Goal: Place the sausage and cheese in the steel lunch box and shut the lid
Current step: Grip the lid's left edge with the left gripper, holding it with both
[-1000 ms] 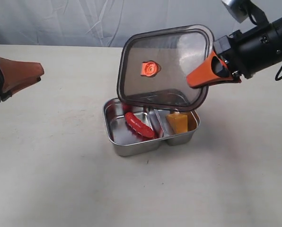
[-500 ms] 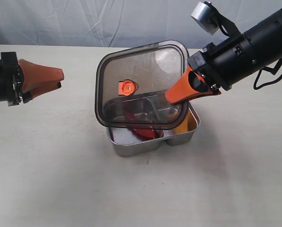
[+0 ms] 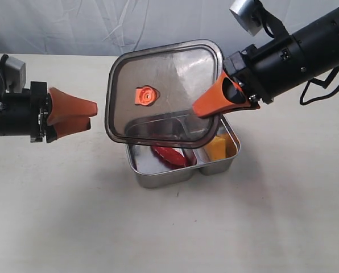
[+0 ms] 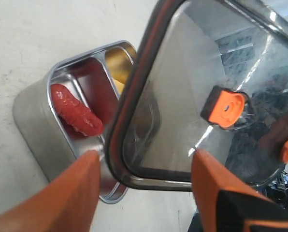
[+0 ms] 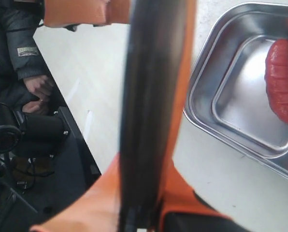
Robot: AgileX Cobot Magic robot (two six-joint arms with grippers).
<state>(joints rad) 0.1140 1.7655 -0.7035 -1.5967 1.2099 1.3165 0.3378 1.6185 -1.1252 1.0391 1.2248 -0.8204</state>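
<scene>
The lid's free edge [image 3: 108, 96] juts past the steel lunch box, so my right gripper should draw the lid back and my left gripper should take the lid's free edge first.
The steel lunch box [image 3: 158, 177] sits mid-table with the sausage [image 3: 169, 154] in its left compartment and the cheese [image 3: 216, 149] in its right. The dark lid [image 3: 169, 79] with its orange valve [image 3: 146, 95] hangs tilted above the box. My right gripper [image 3: 208, 106] is shut on the lid's right edge; in the right wrist view the lid [image 5: 149, 96] shows edge-on between the fingers. My left gripper [image 3: 90, 115] is open just left of the lid, apart from it. The left wrist view shows the lid [image 4: 182, 67], the sausage [image 4: 76, 112] and the box [image 4: 35, 121].
Bare beige table surrounds the box. A wrinkled grey-white backdrop [image 3: 101, 25] runs behind the table. In the right wrist view, a person's dark sleeve [image 5: 23, 48] and dark equipment [image 5: 42, 130] stand past the table edge.
The right gripper carried the lid leftward, so it covers more of the box. The left gripper moved right, toward the lid's left edge.
</scene>
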